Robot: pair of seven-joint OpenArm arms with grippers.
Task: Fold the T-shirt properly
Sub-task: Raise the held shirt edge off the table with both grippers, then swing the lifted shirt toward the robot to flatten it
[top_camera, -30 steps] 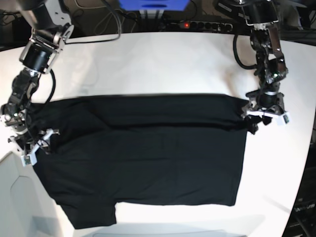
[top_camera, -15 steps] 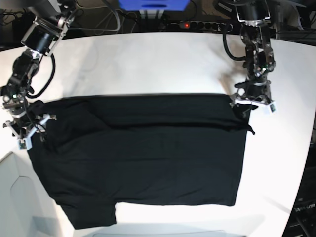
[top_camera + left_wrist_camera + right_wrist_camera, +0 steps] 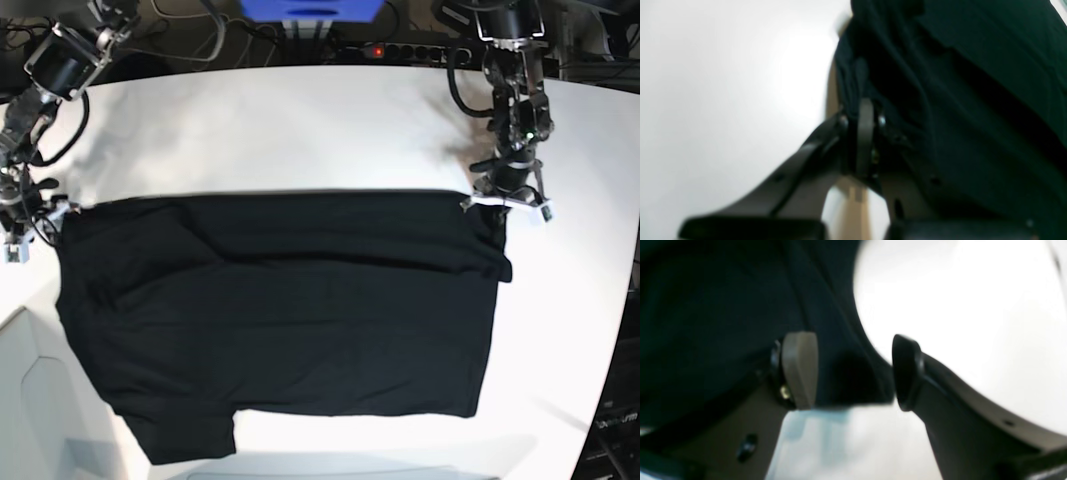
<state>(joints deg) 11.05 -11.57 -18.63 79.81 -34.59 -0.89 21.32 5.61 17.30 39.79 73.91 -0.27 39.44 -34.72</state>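
Observation:
My left gripper is holding only one back corner of the T-shirt [image 3: 476, 201]. My right gripper should close its fingers on the T-shirt's edge [image 3: 852, 382] before both grippers lift.
The black T-shirt [image 3: 290, 310] lies flat on the white table [image 3: 300, 130], with its long straight edge toward the back and a sleeve at the front left. No print shows. My left gripper [image 3: 503, 203] is at the shirt's back right corner. In the left wrist view, my left gripper [image 3: 857, 133] is shut on a bunched fold of the T-shirt [image 3: 973, 83]. My right gripper [image 3: 38, 222] is at the shirt's back left corner. In the right wrist view, my right gripper [image 3: 853, 373] is open, with an edge of the T-shirt [image 3: 723, 306] lying between the jaws.
A power strip [image 3: 400, 50], cables and a blue box [image 3: 310, 10] sit beyond the table's back edge. A pale grey panel [image 3: 30, 400] lies at the front left. The table's right edge [image 3: 615, 380] drops into dark floor.
Both grippers moved toward the table's back. The right gripper went up and outward along the shirt's left side. The left one drew inward, and the shirt's back edge now lies straighter.

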